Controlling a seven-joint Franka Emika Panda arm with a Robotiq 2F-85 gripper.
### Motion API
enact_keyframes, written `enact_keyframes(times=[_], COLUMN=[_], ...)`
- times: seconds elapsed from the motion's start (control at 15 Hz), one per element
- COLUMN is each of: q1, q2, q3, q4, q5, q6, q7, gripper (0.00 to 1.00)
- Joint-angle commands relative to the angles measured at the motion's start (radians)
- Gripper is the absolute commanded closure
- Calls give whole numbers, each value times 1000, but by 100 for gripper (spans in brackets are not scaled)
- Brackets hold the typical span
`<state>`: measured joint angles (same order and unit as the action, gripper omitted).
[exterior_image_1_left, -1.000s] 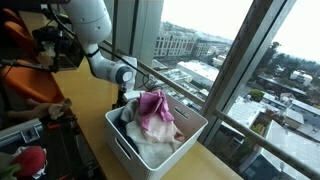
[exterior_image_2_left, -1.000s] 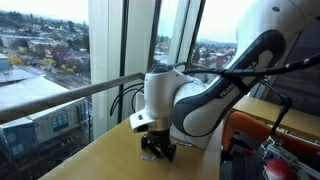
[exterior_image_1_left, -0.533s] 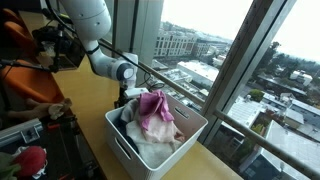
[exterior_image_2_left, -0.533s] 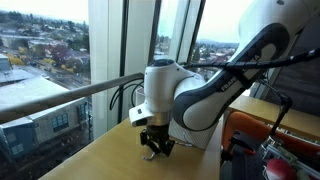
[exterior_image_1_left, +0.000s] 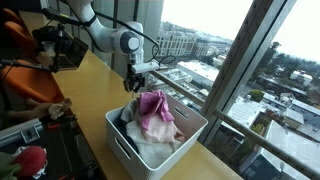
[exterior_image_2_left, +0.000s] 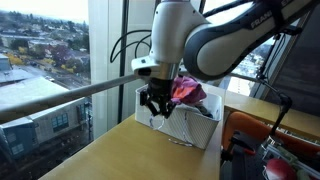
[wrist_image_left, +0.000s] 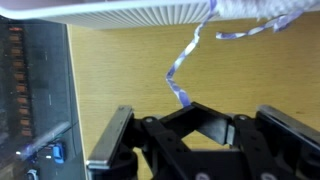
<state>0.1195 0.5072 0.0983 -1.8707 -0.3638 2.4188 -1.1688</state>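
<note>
Next, my gripper raises the strap's end over the basket's rim and sets it down onto the pink garment (exterior_image_1_left: 154, 104) inside, because the strap in my gripper (wrist_image_left: 183, 62) hangs outside the basket's rim.
In both exterior views my gripper (exterior_image_1_left: 133, 82) (exterior_image_2_left: 155, 105) hangs shut above the wooden table, just beside a white laundry basket (exterior_image_1_left: 128, 150) (exterior_image_2_left: 196, 131). Clothes fill the basket, with a pink garment (exterior_image_1_left: 153, 108) (exterior_image_2_left: 188, 92) heaped on top. The wrist view shows a thin blue-and-white strap (wrist_image_left: 180, 70) running from the basket's ribbed rim (wrist_image_left: 130, 10) down into my gripper (wrist_image_left: 192, 108), whose jaws are shut on its end. The strap hangs loosely curved over the tabletop.
The wooden table (exterior_image_1_left: 92, 100) (exterior_image_2_left: 100, 155) runs along a tall window with a metal rail (exterior_image_2_left: 60, 92). Orange and red gear and a dark device (exterior_image_1_left: 50, 45) stand at the far end. A black work surface with red things on it sits beside the basket.
The arm has risen from low over the table to basket height. The gripper stayed shut, and the strap trails up with it.
</note>
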Motion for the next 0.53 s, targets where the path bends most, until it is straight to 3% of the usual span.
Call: enact_keyframes(times=[0.0, 0.47], q1=[-18, -106], q2=[-173, -350], q3=[-25, -109], q4=[-64, -44], q5=[-46, -117], q6=[-55, -131], q7=[19, 20], gripper=[100, 100])
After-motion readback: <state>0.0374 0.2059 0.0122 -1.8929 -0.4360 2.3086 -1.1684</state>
